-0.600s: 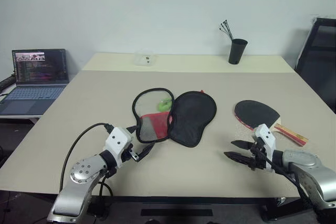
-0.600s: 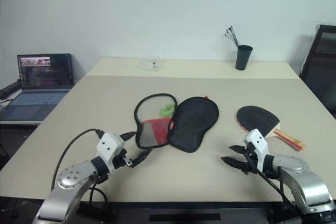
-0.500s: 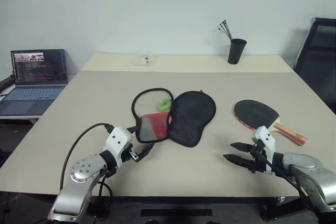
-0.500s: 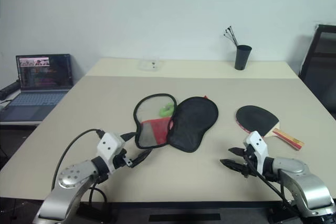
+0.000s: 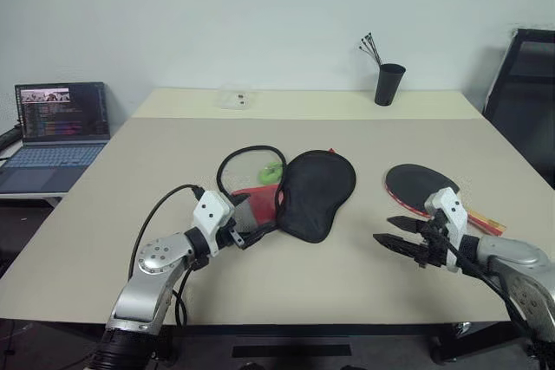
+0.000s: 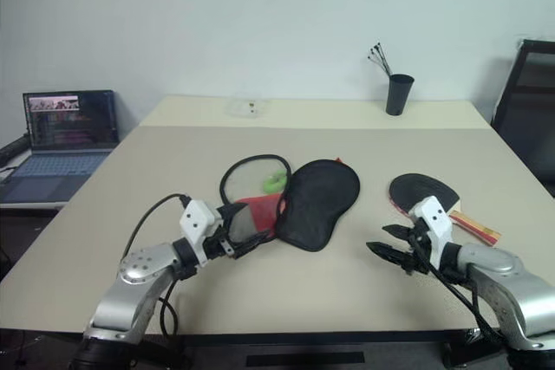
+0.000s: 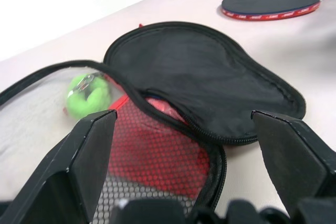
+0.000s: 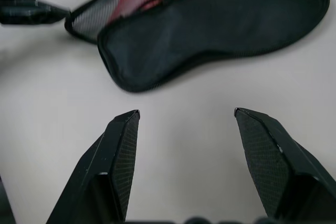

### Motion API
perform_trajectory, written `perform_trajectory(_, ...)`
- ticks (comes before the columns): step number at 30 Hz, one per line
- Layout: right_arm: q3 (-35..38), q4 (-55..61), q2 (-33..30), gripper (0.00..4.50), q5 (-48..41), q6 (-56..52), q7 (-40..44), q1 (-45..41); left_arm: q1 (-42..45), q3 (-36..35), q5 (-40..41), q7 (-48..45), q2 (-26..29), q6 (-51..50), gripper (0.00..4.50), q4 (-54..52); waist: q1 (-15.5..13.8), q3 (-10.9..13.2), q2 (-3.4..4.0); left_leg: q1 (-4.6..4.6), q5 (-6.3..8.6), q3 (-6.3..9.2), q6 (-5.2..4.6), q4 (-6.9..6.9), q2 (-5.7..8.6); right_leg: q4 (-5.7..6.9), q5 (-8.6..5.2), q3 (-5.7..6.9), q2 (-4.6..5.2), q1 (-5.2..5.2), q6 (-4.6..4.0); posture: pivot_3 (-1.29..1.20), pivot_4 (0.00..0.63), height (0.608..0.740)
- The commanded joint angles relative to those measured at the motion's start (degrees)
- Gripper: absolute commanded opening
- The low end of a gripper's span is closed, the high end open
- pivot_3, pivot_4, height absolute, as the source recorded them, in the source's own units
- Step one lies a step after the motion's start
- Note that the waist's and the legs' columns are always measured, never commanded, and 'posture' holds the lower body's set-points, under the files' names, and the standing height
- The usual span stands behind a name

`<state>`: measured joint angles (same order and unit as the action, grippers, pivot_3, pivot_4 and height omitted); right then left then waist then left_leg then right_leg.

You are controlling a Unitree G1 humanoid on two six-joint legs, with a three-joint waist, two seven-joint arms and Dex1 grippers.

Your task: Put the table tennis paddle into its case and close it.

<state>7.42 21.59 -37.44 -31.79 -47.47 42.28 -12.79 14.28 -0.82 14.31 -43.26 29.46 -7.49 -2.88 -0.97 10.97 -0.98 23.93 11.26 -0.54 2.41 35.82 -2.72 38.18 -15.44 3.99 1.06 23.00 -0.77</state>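
Note:
The case's black half (image 5: pixel 317 195) gets narrower toward me, so the table tennis paddle (image 5: pixel 418 185) will fit within that half's rim, its handle closest to me, when I lower it.
The case (image 5: pixel 316 192) lies unzipped and spread flat at the table's middle. Its mesh half with the red lower part (image 5: pixel 253 198) is on the left, and a green pull tag (image 5: pixel 272 172) lies inside it. The table tennis paddle (image 5: pixel 422 186) rests black face up to the right of the case, apart from it, with its striped handle (image 5: pixel 482 223) pointing right. My left gripper (image 5: pixel 250 233) is open at the near end of the red mesh half (image 7: pixel 157 161). My right gripper (image 5: pixel 385 230) is open just above the table, near the paddle's front edge, with nothing between its fingers (image 8: pixel 123 156).
An open laptop (image 5: pixel 61 123) stands on a side desk at the left. A black cup with pens (image 5: pixel 388 84) and a small clear box (image 5: pixel 236 99) sit along the table's far edge. A black chair (image 5: pixel 525 93) is at the right.
My left gripper has moved forward and to the right, up to the near end of the case. The right gripper has edged slightly forward beside the paddle.

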Motion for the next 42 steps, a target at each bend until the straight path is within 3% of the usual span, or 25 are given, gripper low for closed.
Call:
perform_trajectory(1, -2.0, -2.0, 3.8, 3.14, -1.2, -1.6, -2.7, -4.8, 1.0, -3.7, 1.9, -0.3, 2.0, -0.1, 4.50, -2.0, 0.2, 0.0, -0.02, 0.01, 0.00, -0.06, 0.00, 0.00, -0.01, 0.06, 0.02, -0.07, -0.01, 0.08, -0.01, 0.00, 0.150, 0.740)
perform_trajectory(13, -7.0, -13.1, 14.9, 3.14, 2.6, -2.6, -10.6, -14.2, 6.3, -9.1, 7.7, -6.1, 8.4, -5.0, 4.50, 2.6, 0.6, 0.0, -0.13, 0.02, -0.01, -0.25, -0.01, 0.18, 0.04, 0.45, 0.02, -0.23, -0.07, 0.25, -0.02, 0.00, 0.150, 0.740)
perform_trajectory(16, -8.5, -16.9, 17.6, 3.69, 4.7, -1.7, -12.3, -17.2, 7.3, -9.5, 6.9, -6.8, 9.7, -4.4, 4.50, 4.2, 0.9, 0.0, -0.13, -0.02, -0.02, -0.28, -0.02, 0.17, 0.01, 0.52, 0.02, -0.28, -0.07, 0.28, -0.02, 0.00, 0.150, 0.740)
perform_trajectory(18, -9.3, -19.3, 19.1, 4.32, 6.1, -0.9, -13.2, -18.7, 7.8, -9.6, 6.9, -7.0, 10.0, -4.4, 4.50, 4.4, 1.1, 0.0, -0.13, -0.03, -0.02, -0.30, -0.02, 0.15, -0.03, 0.56, 0.02, -0.33, -0.07, 0.32, -0.02, 0.00, 0.150, 0.740)
perform_trajectory(27, -11.3, -30.5, 23.5, 4.32, 12.0, 3.6, -16.0, -22.1, 8.0, -9.3, 6.0, -7.6, 10.4, -3.8, 4.50, 4.6, 1.1, 0.0, -0.13, -0.02, -0.02, -0.35, -0.02, 0.15, -0.04, 0.63, 0.02, -0.37, -0.06, 0.35, -0.04, 0.00, 0.150, 0.740)
perform_trajectory(42, -14.3, -25.8, 28.3, 4.32, 12.1, -0.5, -15.1, -23.0, 8.1, -8.9, 5.0, -7.9, 10.5, -1.6, 4.50, 6.3, 1.1, 0.0, -0.15, -0.03, -0.03, -0.41, -0.03, 0.14, -0.11, 0.71, 0.02, -0.44, -0.05, 0.46, -0.04, 0.00, 0.150, 0.740)
